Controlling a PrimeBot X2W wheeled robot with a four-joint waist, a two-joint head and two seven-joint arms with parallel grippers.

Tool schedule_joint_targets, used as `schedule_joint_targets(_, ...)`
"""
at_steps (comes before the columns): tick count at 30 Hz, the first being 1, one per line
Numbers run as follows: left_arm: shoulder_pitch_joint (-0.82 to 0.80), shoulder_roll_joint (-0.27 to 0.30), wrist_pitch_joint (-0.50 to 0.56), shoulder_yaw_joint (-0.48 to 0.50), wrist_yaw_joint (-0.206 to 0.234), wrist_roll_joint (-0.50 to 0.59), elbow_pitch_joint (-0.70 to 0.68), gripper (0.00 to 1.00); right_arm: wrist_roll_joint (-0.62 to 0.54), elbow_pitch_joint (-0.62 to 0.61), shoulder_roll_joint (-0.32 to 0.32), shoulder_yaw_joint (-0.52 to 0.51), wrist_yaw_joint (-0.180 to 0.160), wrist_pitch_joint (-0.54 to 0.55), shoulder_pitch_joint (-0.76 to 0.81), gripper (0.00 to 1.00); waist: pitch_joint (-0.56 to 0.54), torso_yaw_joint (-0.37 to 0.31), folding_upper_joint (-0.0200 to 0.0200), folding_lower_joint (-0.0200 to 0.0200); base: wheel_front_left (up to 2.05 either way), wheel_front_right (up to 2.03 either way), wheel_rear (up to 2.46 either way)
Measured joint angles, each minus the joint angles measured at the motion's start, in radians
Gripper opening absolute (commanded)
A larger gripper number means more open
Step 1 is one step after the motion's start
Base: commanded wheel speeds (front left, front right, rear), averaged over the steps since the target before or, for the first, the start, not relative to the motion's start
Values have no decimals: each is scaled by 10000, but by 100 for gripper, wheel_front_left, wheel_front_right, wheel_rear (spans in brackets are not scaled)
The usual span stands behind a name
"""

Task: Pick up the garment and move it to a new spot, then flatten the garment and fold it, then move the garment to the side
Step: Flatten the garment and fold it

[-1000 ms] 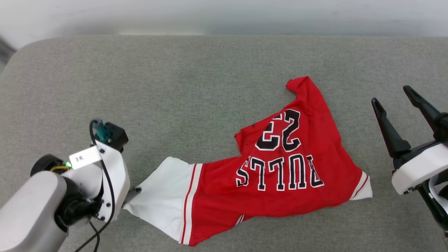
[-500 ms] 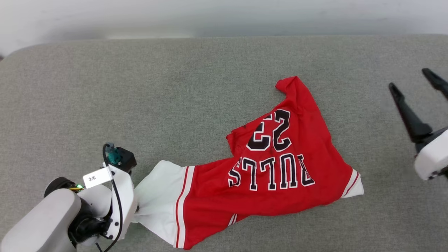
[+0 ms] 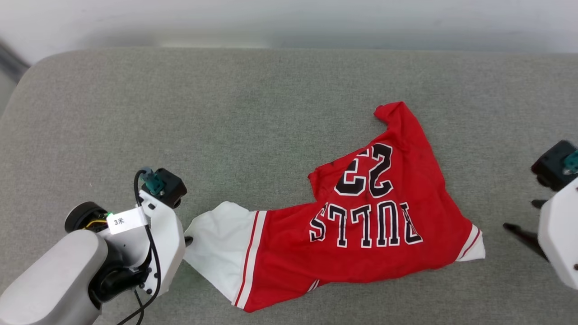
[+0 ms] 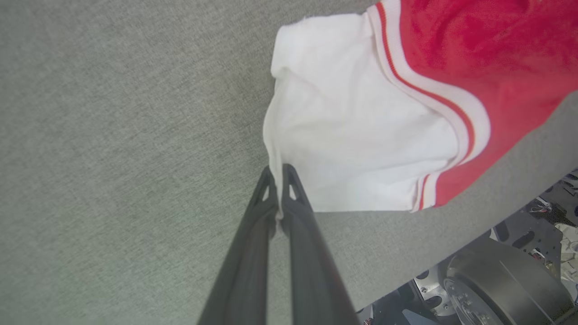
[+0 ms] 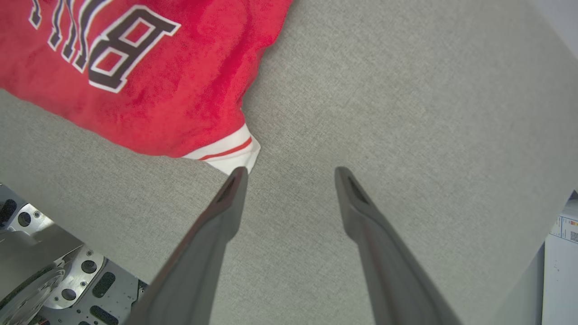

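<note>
The garment's far corner is limp and twisted as it trails. I expect the body to fold down under the sleeves when I raise the striped sleeve trim.
The garment, a red jersey with "BULLS 23" lettering, lies crumpled on the grey padded surface. Its white sleeve stretches left. My left gripper is shut on that sleeve's edge, the cloth pinched between the fingertips; in the head view the left gripper sits at the sleeve's left tip. My right gripper stands open just right of the garment's other white-trimmed sleeve corner, with nothing between the fingers. In the head view the right gripper is at the right edge.
The padded surface's front edge runs close behind both grippers, with the robot's base below it. A pale wall borders the far side. Bare grey padding spreads left of and beyond the garment.
My left gripper has shut on the white sleeve's edge. My right arm has turned over, its open fingers now pointing toward the right sleeve corner. The head camera shifted slightly.
</note>
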Motion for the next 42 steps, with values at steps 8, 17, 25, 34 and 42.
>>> schedule_joint_targets(8, -408, -176, -222, -130, 0, 234, -163, 0, -61, 1979, 1049, 1498, 0, -474, -658, 100, 519, 330, 0, 1, 0, 0, 0)
schedule_joint_targets(17, -539, -274, -627, -167, 0, 244, -10, 0, 299, 3638, 1221, 3168, -2, -1448, -1324, 75, 839, 489, 0, 0, 0, 0, 0)
schedule_joint_targets(25, -134, -46, -1446, 247, 71, -23, -247, 0, 1045, 3335, 817, 3567, 4, -3141, -1442, 0, 271, 332, 0, 1, 0, 0, 0)
schedule_joint_targets(34, 443, 869, -2044, 1267, 754, -433, -2127, 0, 1603, 1417, -468, 2293, 2, -4034, -770, 0, -809, 44, 0, 1, 0, 0, 0)
schedule_joint_targets(42, -724, 1022, -2201, 2117, 972, -514, -3200, 0, 1352, 372, -665, 278, 2, -3795, -886, 0, -1072, -155, 0, 0, 0, 0, 0)
